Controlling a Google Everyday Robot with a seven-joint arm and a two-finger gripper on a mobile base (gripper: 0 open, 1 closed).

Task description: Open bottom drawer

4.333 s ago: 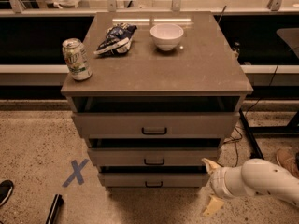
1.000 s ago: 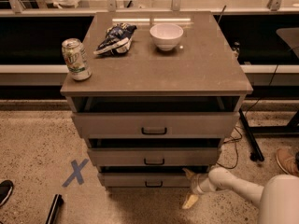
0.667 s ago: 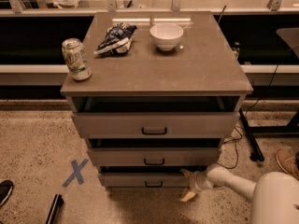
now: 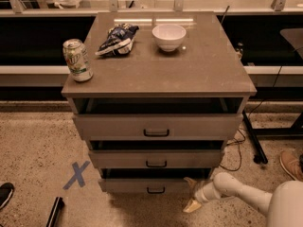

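My gripper's fingers are at the very end of the bottom drawer's front [image 4: 191,187]. Next, I keep them open, hook the front's top edge [image 4: 182,180] through the gap and pull.
The grey-brown cabinet [image 4: 161,70] has three drawers. The bottom drawer [image 4: 128,185] is the lowest, with a low flat front and a small black bar handle [image 4: 155,190] at its middle. A dark gap shows above its front. My gripper [image 4: 190,194] is low at the right end of the bottom drawer's front, to the right of the handle. Its fingers [image 4: 191,205] are spread open, one above the other, and hold nothing. My white arm [image 4: 246,197] reaches in from the lower right.
A soda can [image 4: 78,60], a chip bag [image 4: 116,38] and a white bowl [image 4: 169,36] sit on the cabinet top. A blue tape X [image 4: 76,174] marks the floor on the left. Cables and a black stand leg [image 4: 251,136] lie to the right, and a shoe [image 4: 291,163].
Over the past seconds my gripper has moved left from beside the cabinet to the right end of the bottom drawer's front. In the last second it has moved down. The bottom drawer has come out a little.
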